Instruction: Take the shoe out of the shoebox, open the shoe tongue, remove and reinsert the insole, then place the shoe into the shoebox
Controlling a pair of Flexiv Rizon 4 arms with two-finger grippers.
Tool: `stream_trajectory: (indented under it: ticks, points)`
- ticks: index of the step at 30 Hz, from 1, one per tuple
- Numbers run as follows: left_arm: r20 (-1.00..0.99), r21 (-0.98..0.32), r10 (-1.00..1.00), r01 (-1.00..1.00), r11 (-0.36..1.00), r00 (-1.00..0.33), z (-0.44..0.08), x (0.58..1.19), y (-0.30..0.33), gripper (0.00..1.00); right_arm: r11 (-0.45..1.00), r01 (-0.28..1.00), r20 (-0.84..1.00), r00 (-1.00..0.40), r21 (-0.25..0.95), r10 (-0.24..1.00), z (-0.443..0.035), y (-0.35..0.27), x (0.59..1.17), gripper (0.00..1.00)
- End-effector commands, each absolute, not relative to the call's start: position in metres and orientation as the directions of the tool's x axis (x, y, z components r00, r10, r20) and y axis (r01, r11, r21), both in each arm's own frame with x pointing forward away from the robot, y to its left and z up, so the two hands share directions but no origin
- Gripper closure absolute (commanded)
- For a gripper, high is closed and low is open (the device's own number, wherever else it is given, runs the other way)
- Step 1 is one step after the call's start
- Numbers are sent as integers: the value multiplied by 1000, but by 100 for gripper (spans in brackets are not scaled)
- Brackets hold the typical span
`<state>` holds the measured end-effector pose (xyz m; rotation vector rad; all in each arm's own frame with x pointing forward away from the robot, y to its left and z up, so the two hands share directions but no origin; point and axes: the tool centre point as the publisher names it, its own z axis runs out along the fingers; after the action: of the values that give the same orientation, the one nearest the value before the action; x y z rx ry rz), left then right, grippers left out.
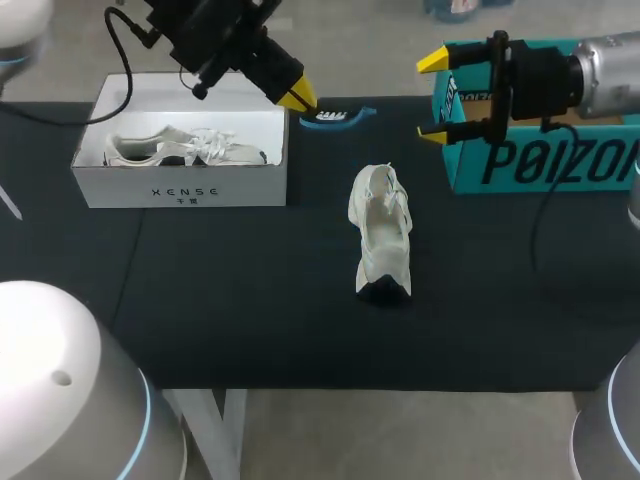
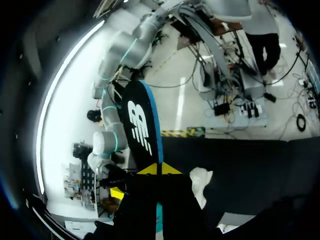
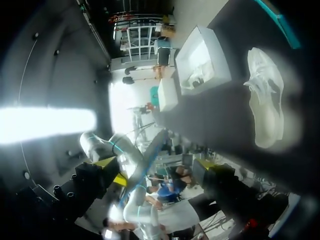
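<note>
The insole should stay nearly flat when the robot carries it, since the blue rim keeps a shallow curve out to its raised loose end.
A white shoe lies on the dark table near the middle, toe toward the back; it also shows in the right wrist view. My left gripper hangs just past the white shoebox's right end, shut on a black insole with a blue rim. In the left wrist view the insole stands up out of the closed yellow tips of the left gripper. My right gripper stands open and empty in front of the teal box, above and behind the shoe.
A second white shoe lies inside the white shoebox at the back left. A teal box stands at the back right, under my right arm. The table's front half holds only the shoe.
</note>
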<state>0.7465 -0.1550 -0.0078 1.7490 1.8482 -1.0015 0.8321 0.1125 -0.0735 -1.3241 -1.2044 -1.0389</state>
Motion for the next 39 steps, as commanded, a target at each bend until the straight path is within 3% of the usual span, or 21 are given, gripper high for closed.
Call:
stream_trajectory:
  ticks: [1, 6, 17, 26, 28, 31, 33, 39]
  points:
    - [-733, 93, 672, 994, -54, 105, -6, 748, -160, 100, 16, 991, 986, 133, -136, 98, -76, 120, 833, 0]
    - [-739, 155, 655, 986, -60, 156, -6, 755, -165, 100, 6, 990, 987, 140, -141, 84, -75, 128, 837, 0]
    - [-761, 111, 639, 993, -41, 111, -26, 757, -174, 100, -19, 996, 993, 91, -90, 74, -62, 138, 847, 0]
    - [-729, 202, 653, 976, -81, 205, -37, 766, -182, 100, -11, 995, 993, 95, -95, 66, -63, 145, 847, 0]
    - [-731, 220, 645, 972, -85, 222, -39, 768, -185, 100, -10, 995, 993, 99, -99, 65, -64, 147, 847, 22]
    - [-737, 276, 624, 958, -73, 260, -40, 771, -191, 100, -7, 994, 993, 105, -105, 62, -66, 150, 846, 45]
    - [-736, 280, 624, 957, -73, 263, -42, 772, -194, 100, -5, 994, 992, 106, -106, 63, -66, 151, 846, 50]
    - [-735, 283, 626, 957, -65, 260, -48, 775, -200, 100, 0, 994, 992, 105, -105, 64, -67, 156, 845, 53]
